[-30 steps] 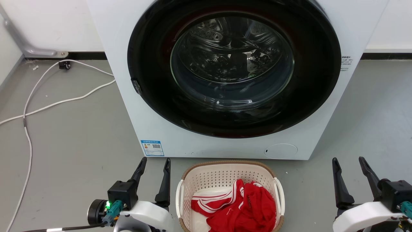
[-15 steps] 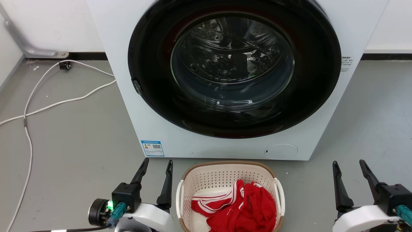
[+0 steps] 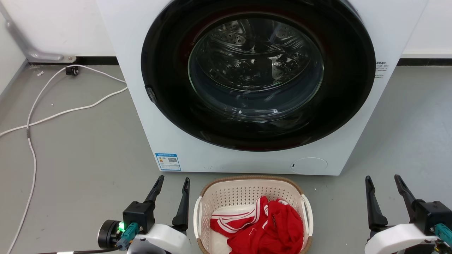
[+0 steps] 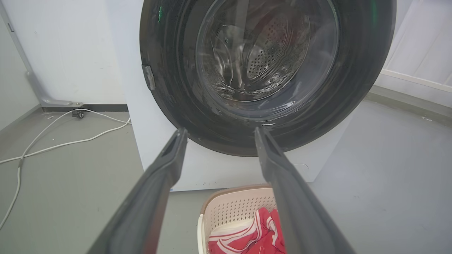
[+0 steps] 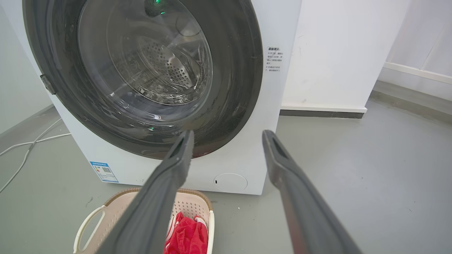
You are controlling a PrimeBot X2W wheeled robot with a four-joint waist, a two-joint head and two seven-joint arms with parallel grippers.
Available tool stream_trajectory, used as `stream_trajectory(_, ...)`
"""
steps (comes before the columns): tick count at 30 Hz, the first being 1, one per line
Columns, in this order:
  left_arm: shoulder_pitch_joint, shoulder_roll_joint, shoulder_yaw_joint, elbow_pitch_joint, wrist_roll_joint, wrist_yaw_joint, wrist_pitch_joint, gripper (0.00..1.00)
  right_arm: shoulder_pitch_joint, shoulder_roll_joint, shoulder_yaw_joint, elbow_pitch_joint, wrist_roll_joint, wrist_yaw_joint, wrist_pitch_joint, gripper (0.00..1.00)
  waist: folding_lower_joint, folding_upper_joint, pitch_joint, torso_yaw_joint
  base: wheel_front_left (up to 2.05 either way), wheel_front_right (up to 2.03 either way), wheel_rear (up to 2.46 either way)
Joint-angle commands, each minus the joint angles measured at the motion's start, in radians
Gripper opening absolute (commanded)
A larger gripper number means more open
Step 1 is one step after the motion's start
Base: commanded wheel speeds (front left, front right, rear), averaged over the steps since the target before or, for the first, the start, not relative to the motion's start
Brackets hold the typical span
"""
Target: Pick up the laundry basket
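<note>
The white handle (image 3: 308, 215) should stay fixed in line when the robot lifts the laundry basket, because its ends (image 3: 303, 196) go straight into the brown rim.
The laundry basket (image 3: 243, 192), cream perforated plastic with a brown rim and white side handles, stands on the floor just in front of the washer, between my arms. Red and white clothes (image 3: 263, 225) lie inside it. My left gripper (image 3: 173, 181) is open just left of the basket's left handle, fingers pointing at the washer. Well off to the right, apart from the basket, my right gripper (image 3: 383, 178) is open too. In the left wrist view the basket (image 4: 233, 206) shows between the fingers; in the right wrist view the basket (image 5: 192, 204) sits at lower left.
A white front-loading washer (image 3: 169, 134) with a shut dark round door (image 3: 257, 76) stands right behind the basket. A white cable (image 3: 53, 114) trails over the grey floor at the left. A white wall (image 5: 335, 53) rises to the washer's right.
Both grippers have slid slightly down the head view. The whole picture has drifted a little right, so the camera has moved. The basket stays in place.
</note>
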Motion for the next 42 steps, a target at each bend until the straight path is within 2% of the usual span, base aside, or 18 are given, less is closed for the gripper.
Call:
stream_trajectory(1,-0.007,0.0,0.001,0.002,0.003,0.001,-0.003,1.0,-0.01,0.001,-0.001,0.005,0.002,-0.001,-0.006,1.0,0.0,0.0,0.001,0.0,0.0,0.0,0.0)
stream_trajectory(13,-0.016,0.0,0.005,0.0,0.009,0.01,-0.003,1.0,-0.021,0.001,-0.007,0.025,0.001,0.0,-0.018,1.0,0.0,0.0,0.011,0.002,0.0,0.0,0.0)
stream_trajectory(20,-0.098,0.0,-0.001,0.037,0.037,0.005,-0.003,1.0,-0.073,0.001,-0.036,0.052,0.003,-0.001,-0.004,1.0,0.0,0.0,0.094,-0.001,0.0,0.0,0.0)
stream_trajectory(29,-0.316,0.013,-0.016,0.216,0.048,-0.019,-0.002,1.0,-0.239,0.001,-0.053,0.172,0.003,-0.001,-0.001,1.0,0.0,0.0,0.307,-0.017,0.0,0.0,0.0)
stream_trajectory(37,-0.494,0.034,-0.029,0.45,0.023,-0.043,0.005,1.0,-0.406,0.001,-0.013,0.354,0.013,-0.001,-0.012,1.0,0.0,0.0,0.497,-0.041,0.0,0.0,0.0)
stream_trajectory(42,-0.571,0.045,-0.045,0.563,0.0,-0.053,0.019,1.0,-0.487,0.001,0.019,0.468,0.017,-0.001,-0.029,1.0,0.0,0.0,0.569,-0.05,0.0,0.0,0.0)
